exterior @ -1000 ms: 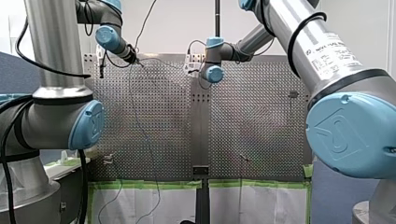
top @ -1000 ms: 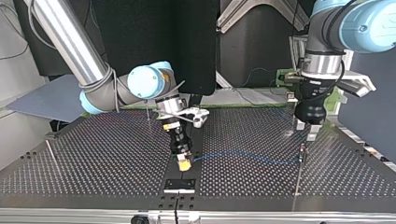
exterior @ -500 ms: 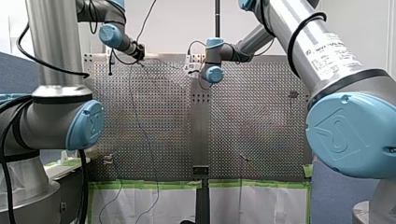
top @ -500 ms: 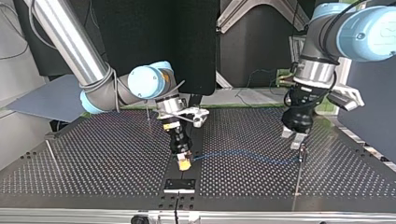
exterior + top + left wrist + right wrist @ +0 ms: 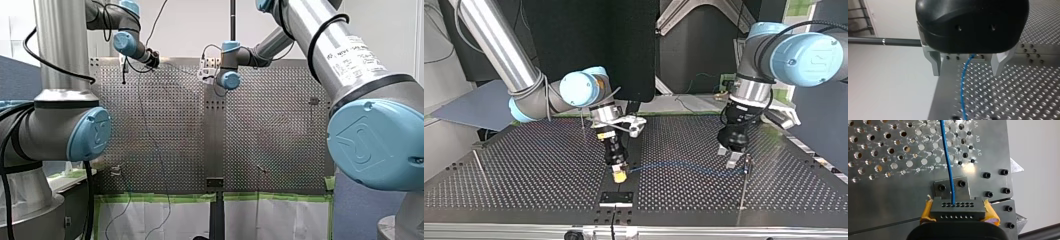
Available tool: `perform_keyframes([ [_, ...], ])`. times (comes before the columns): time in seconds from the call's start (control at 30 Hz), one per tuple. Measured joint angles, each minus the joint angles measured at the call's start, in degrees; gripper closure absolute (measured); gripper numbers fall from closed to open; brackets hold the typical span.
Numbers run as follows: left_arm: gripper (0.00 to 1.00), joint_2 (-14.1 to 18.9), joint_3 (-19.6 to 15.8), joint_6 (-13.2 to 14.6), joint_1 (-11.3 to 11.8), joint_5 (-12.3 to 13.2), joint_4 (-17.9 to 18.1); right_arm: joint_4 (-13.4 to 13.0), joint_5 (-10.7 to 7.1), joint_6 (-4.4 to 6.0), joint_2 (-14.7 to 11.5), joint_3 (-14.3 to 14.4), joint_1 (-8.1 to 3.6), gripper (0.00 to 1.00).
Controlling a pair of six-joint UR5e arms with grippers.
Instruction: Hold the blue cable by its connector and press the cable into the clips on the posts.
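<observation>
My gripper will have the blue cable [image 5: 946, 151] leaning over in a gentle bend when I carry it, since the cable leaves the connector [image 5: 953, 204] in a smooth, slight arc.
The thin blue cable [image 5: 684, 166] runs low over the perforated table [image 5: 534, 175] from a black connector [image 5: 958, 210] to a slim post [image 5: 743, 187] at the top view's right. My right gripper [image 5: 620, 175] is shut on the connector, its yellow pads [image 5: 926, 212] on both sides. My left gripper [image 5: 729, 155] hangs just above the cable beside that post. In the left wrist view my left gripper [image 5: 967, 71] is open, its metal fingers [image 5: 935, 63] straddling the cable [image 5: 963, 85] without touching it.
Two more slim posts stand on the table, one behind my right arm [image 5: 582, 121] and one at the top view's far left [image 5: 479, 165]. A small black plate [image 5: 616, 198] is bolted at the table's near edge, below the connector.
My left arm has swung toward the top view's left and come down, so its open gripper now hangs over the cable beside the post. My right gripper still holds the connector in place.
</observation>
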Motion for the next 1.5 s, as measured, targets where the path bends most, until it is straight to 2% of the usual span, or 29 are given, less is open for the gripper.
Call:
perform_keyframes([
  [0.33, 0.0, -3.7, 1.0, -0.6, -1.5, -2.8, 3.3, 0.0, -0.02, -0.01, 0.1, 0.0, -0.02, 0.98],
  [0.5, 0.0, -5.2, 2.3, -0.8, -2.4, -4.9, 5.3, 0.0, -0.04, -0.01, 0.1, 0.0, -0.04, 0.98],
  [0.83, 0.0, -8.1, 4.9, -0.5, -3.8, -8.7, 6.8, 0.0, -0.07, -0.01, 0.2, 0.0, -0.04, 0.98],
  [0.97, 0.0, -8.4, 6.0, -1.5, -4.1, -10.2, 8.1, 0.0, -0.07, -0.06, 0.2, 0.0, -0.05, 0.98],
  [1.17, 0.0, -9.1, 7.0, -2.9, -4.0, -10.4, 8.6, 0.0, -0.03, -0.03, 0.2, 0.0, -0.06, 0.98],
  [1.5, 0.0, -10.7, 7.5, -3.1, -3.9, -10.9, 8.6, 0.1, -0.06, -0.01, 0.2, 0.0, -0.18, 0.98],
])
